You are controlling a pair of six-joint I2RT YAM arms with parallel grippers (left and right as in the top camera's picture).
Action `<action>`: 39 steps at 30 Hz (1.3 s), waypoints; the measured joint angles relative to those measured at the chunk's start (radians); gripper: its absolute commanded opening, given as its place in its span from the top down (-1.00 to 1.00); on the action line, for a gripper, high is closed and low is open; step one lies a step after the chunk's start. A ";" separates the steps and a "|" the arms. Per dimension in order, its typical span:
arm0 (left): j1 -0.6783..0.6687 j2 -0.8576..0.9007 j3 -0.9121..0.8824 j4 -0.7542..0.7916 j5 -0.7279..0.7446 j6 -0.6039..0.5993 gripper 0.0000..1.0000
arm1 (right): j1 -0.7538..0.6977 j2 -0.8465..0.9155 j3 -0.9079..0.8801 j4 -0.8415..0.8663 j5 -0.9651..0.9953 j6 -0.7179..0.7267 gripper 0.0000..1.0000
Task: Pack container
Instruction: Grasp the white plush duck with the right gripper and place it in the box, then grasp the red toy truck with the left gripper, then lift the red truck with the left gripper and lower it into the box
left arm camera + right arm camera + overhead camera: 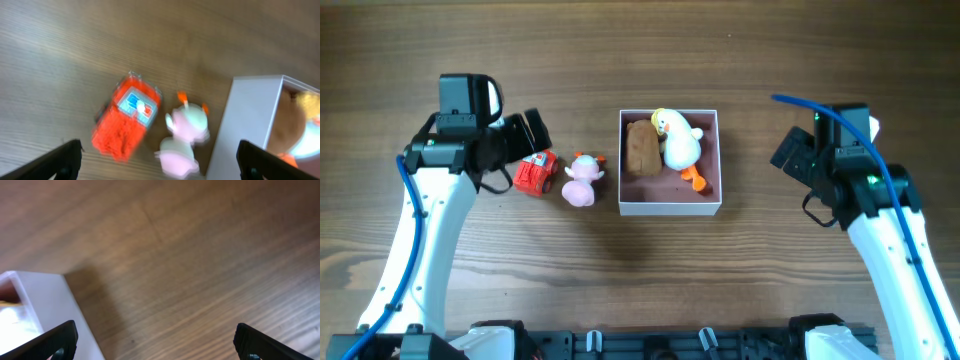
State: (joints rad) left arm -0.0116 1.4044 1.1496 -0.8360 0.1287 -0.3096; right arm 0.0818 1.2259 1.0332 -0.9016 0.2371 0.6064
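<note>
My right gripper is across the container from the red toy car and pink plush [582,180], so my left gripper should pack the car [534,173] first and the plush next.
The container [670,204] is a square white-walled box with a pink inside, at the table's middle. A brown plush [641,148] and a white duck with orange feet [678,140] lie in it. A red toy car [535,173] and a pink plush [582,180] lie on the table left of it. My left gripper [531,133] is open and empty, just above and left of the red car [128,117]; the pink plush [184,134] and the container wall [245,125] show in its view. My right gripper [788,152] is open and empty, right of the container [40,305].
The wooden table [770,270] carries nothing else. The arm bases stand along the front edge.
</note>
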 measured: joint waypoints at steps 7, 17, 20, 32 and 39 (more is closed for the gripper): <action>0.000 0.000 0.000 -0.086 0.095 -0.033 -0.99 | -0.024 0.106 -0.001 0.001 -0.077 0.004 -0.99; 0.000 0.104 0.002 -0.084 -0.045 0.152 -0.89 | -0.024 0.134 -0.001 0.026 -0.099 0.004 -0.99; 0.000 0.242 0.002 -0.054 -0.058 0.225 -0.82 | -0.024 0.134 -0.001 0.027 -0.099 0.004 -0.99; 0.000 0.484 0.002 0.024 -0.073 0.477 -0.44 | -0.024 0.134 -0.001 0.027 -0.099 0.004 -0.99; 0.000 0.488 0.024 -0.037 -0.079 0.489 0.08 | -0.024 0.134 -0.001 0.027 -0.099 0.004 -0.99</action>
State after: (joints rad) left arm -0.0116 1.8927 1.1732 -0.8734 0.0494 0.1795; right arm 0.0578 1.3598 1.0325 -0.8749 0.1379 0.6102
